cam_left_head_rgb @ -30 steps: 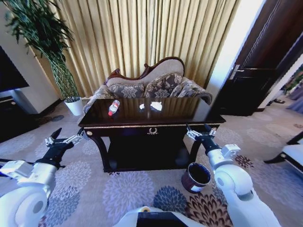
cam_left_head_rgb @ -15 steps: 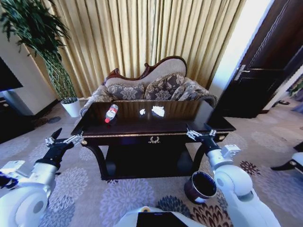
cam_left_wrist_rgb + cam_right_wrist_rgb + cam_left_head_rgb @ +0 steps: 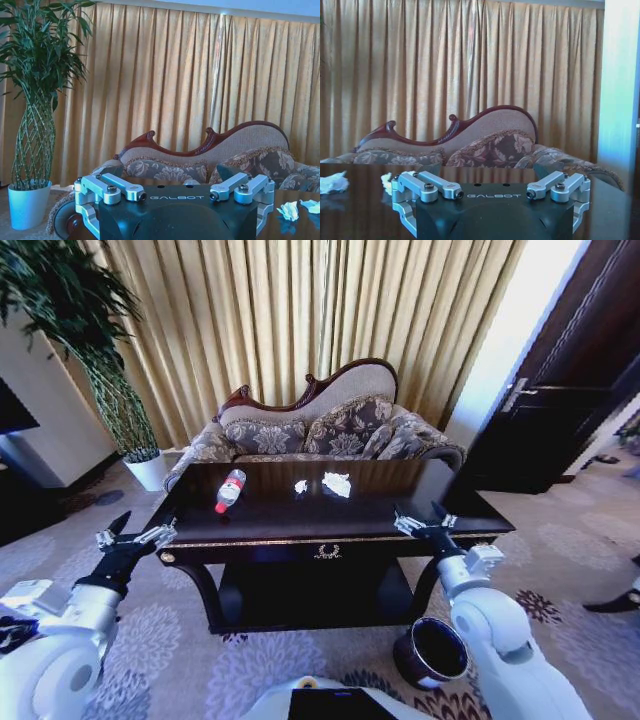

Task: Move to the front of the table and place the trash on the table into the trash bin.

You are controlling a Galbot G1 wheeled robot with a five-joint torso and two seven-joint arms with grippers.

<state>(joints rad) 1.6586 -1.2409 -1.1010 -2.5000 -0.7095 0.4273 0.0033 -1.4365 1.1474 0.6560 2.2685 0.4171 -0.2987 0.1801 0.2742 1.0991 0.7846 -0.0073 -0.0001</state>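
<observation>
The larger paper scrap [image 3: 337, 484] is spread wide with loose ragged ends [image 3: 346, 478]. It will bunch up between my right gripper's fingers and spread out past them when I pinch it.
The dark glossy table [image 3: 400, 502] stands straight ahead of me. On its top lie a clear bottle [image 3: 229, 490] with a red label and two crumpled white paper scraps [image 3: 300, 486] [image 3: 336, 483]. The dark round trash bin [image 3: 430, 650] sits on the carpet by the table's right front leg. My left gripper [image 3: 140, 530] hovers open at the table's left front corner and my right gripper [image 3: 425, 522] hovers open at its right front edge, both holding nothing. The left wrist view has the open left gripper [image 3: 177, 196] and the paper scraps [image 3: 289, 211]. The right wrist view has the open right gripper [image 3: 494, 194] and the paper scraps [image 3: 386, 181].
An ornate sofa [image 3: 320, 425] stands behind the table, before gold curtains. A tall plant in a white pot [image 3: 150, 468] is at the back left, and a dark door [image 3: 570, 390] at the right. Patterned carpet [image 3: 160, 640] lies around the table's front.
The whole view has shifted as I come closer: the table looms larger and nearer, and the bin has slid toward the lower right. Both arms keep their pose.
</observation>
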